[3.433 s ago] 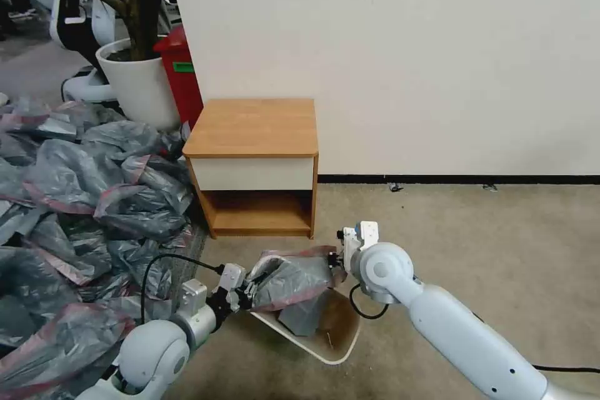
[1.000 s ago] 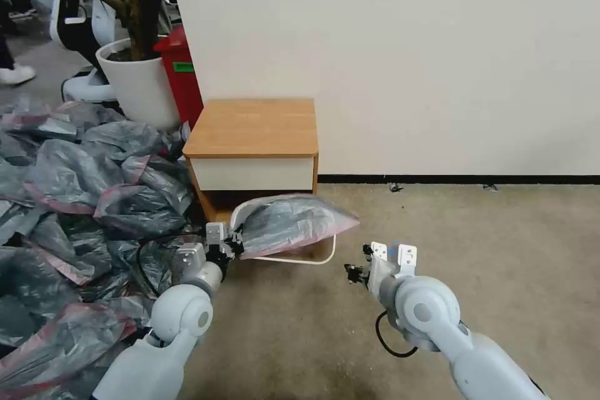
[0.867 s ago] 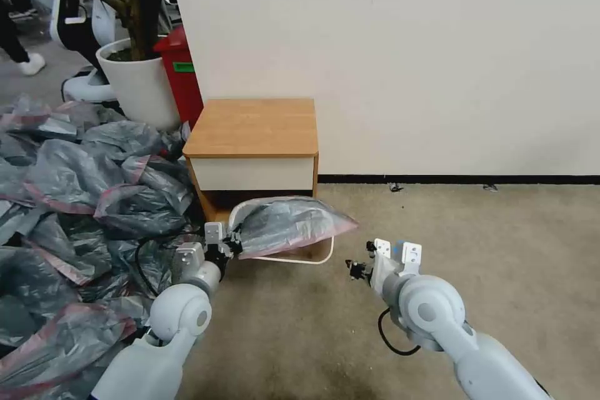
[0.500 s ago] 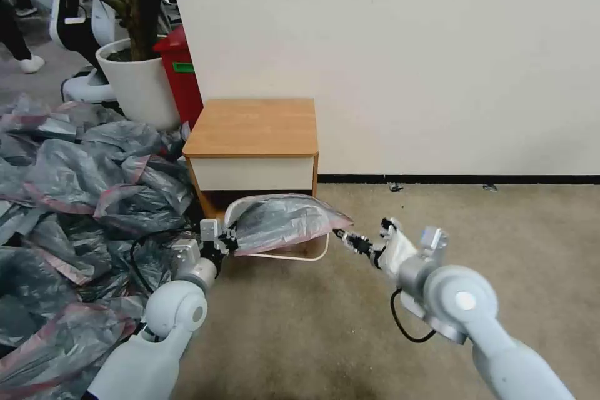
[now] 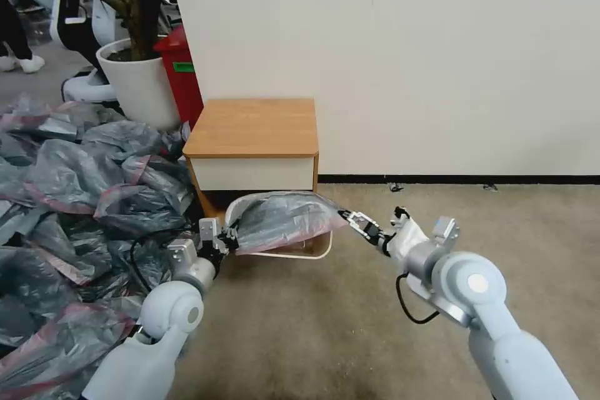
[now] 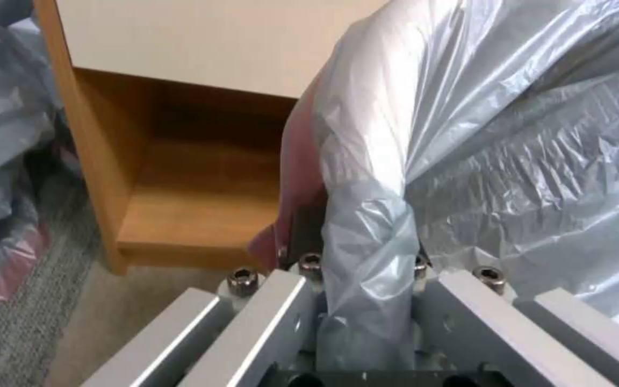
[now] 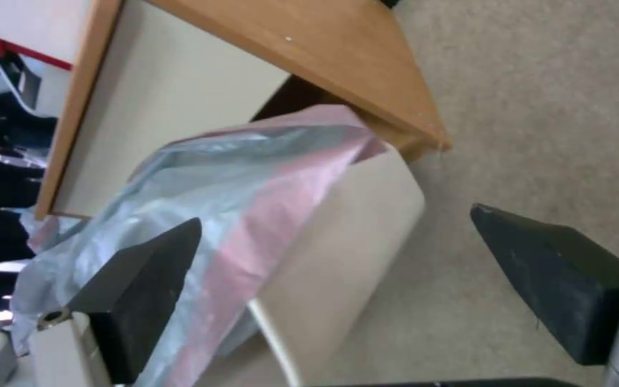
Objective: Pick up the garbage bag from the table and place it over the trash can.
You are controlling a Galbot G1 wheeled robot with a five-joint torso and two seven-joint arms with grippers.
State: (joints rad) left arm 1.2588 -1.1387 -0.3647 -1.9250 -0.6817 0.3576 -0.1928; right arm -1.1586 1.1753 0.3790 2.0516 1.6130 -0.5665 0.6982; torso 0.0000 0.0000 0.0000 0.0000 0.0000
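Observation:
My gripper will make the garbage bag [image 5: 286,215] fold down over the outside when I pull it across, because its pink band [image 5: 299,235] hangs loose past the trash can's rim.
The grey garbage bag [image 5: 281,222] with its pink band lies draped across the top of the cream trash can [image 5: 299,254], which stands on the carpet against the wooden table [image 5: 253,131]. My left gripper [image 5: 228,242] is shut on the bag's left end; in the left wrist view the plastic [image 6: 467,161] is bunched between the fingers [image 6: 281,301], by the table's shelf [image 6: 180,177]. My right gripper [image 5: 353,222] is open at the bag's right corner. In the right wrist view its fingers [image 7: 137,279] straddle the bag's pink edge [image 7: 252,177] and the trash can's wall [image 7: 352,242].
A heap of similar grey bags [image 5: 81,200] covers the floor on the left. Behind it stand a white plant pot [image 5: 140,84] and a red bin [image 5: 181,75]. The wall runs behind the table. Open carpet [image 5: 487,225] lies to the right.
The bag and can have shifted from near me to the table's front, with the left gripper still holding. The right gripper let go, drew back, then reached forward to the bag's right corner.

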